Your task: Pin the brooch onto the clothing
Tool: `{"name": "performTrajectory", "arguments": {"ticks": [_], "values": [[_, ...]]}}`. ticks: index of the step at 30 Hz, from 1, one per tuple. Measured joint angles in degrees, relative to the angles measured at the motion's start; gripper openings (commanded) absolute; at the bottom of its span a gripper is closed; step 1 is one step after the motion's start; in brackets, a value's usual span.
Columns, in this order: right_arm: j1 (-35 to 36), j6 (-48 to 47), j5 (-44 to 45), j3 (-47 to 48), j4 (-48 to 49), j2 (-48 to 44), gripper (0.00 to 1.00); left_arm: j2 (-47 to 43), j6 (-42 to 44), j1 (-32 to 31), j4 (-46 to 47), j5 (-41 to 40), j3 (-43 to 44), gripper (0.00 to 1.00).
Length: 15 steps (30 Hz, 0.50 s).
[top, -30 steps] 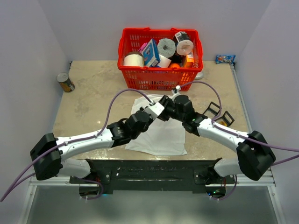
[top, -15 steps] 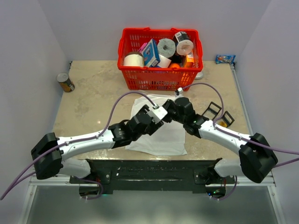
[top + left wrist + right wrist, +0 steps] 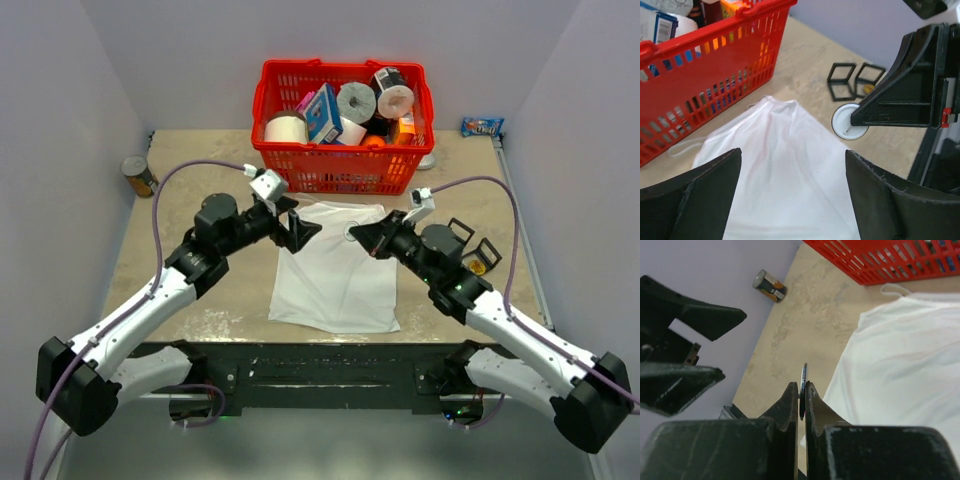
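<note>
My right gripper's fingertips cover part of the brooch's pin, so my left gripper should take the brooch by its free edge before my right gripper regrasps it.
The clothing, a white T-shirt, lies flat on the table in front of the basket, and it also fills the left wrist view. My right gripper is shut on the brooch and holds it just above the shirt's upper right part. In the right wrist view the brooch is a thin disc seen edge-on between the fingers of the right gripper. The left wrist view shows the brooch's round white face with a thin pin. My left gripper hangs open over the shirt's upper left edge, nothing between its fingers.
A red basket full of paper rolls and boxes stands right behind the shirt. A can stands at the far left, two black square frames lie to the right of the shirt, and a blue packet lies at the back right.
Both grippers were together over the shirt's top. The left one has opened and swung back to the left. The right one has shut on the brooch and drawn right.
</note>
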Motion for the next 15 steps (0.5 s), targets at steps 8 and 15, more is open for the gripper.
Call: {"name": "performTrajectory", "arguments": {"ticks": [8,15], "values": [[0.0,-5.9,-3.7,-2.8,2.2,-9.0,0.00,5.0,-13.0,6.7,12.3,23.6,-1.4,0.71],[0.0,-7.8,-11.9,-2.9,3.0,-5.7,0.00,9.0,-17.8,6.7,16.1,31.8,-1.7,0.66]]}}
